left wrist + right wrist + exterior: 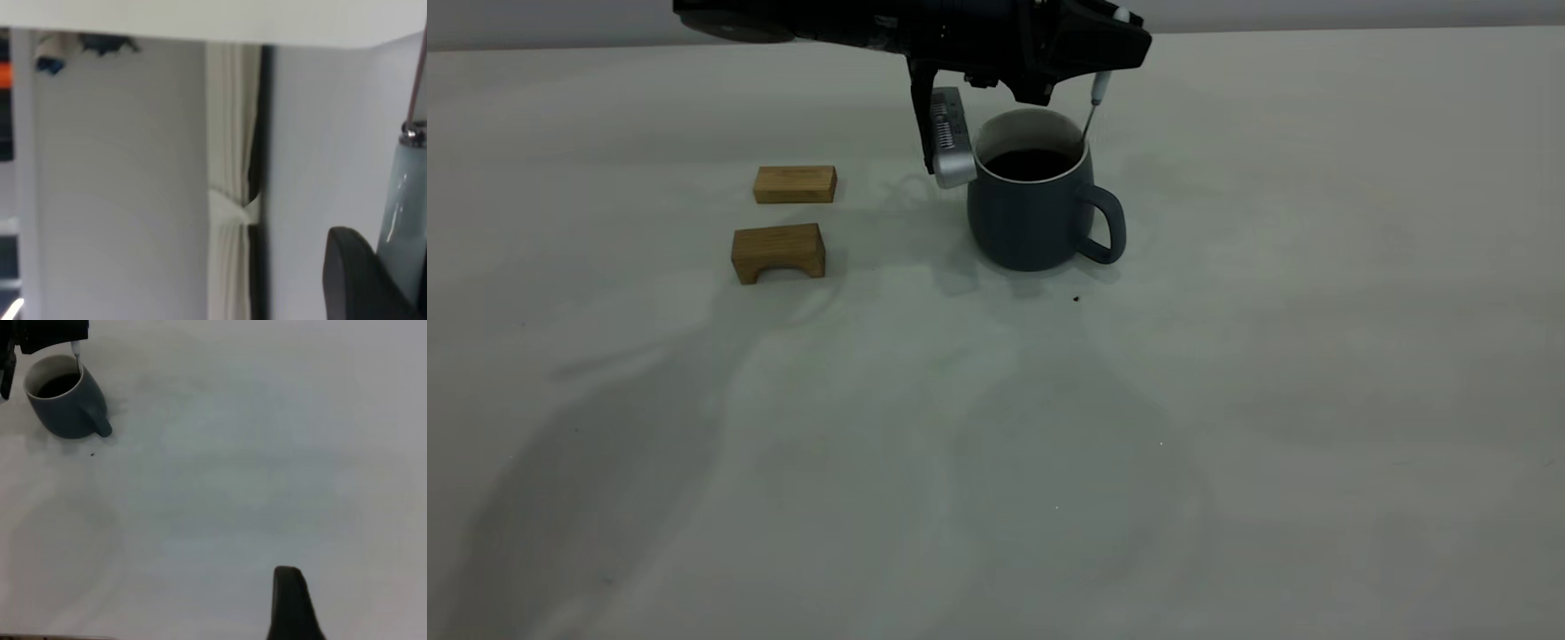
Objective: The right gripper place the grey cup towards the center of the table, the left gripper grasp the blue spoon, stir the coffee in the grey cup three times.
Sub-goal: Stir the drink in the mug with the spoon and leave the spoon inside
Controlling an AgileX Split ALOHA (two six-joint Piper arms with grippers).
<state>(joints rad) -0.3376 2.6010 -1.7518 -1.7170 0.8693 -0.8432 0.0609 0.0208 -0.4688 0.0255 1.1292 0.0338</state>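
The blue spoon's neck touches the grey cup's rim point(1083, 145) by the cup's handle, so next my left gripper moves the spoon back across the coffee toward the cup's opposite side point(988, 155).
The grey cup point(1032, 218) point(67, 410) stands upright on the table point(1227, 400), at mid-width toward the back, its handle to the right. Dark coffee point(1030, 164) point(59, 385) fills it. My left gripper point(1112, 49) point(403, 280) hangs over the cup, shut on the blue spoon point(1101, 89) point(400, 200). The spoon's metal neck slants down inside the cup's right rim. A silver-grey block point(951, 142) of that arm hangs next to the cup's left rim. My right gripper point(360, 617) is far from the cup over bare table, open, one finger point(290, 607) showing.
Two tan wooden blocks lie left of the cup: a flat one point(794, 184) and an arched one point(778, 252). A tiny dark speck point(1076, 299) sits just in front of the cup. The left arm's shadow falls across the near table.
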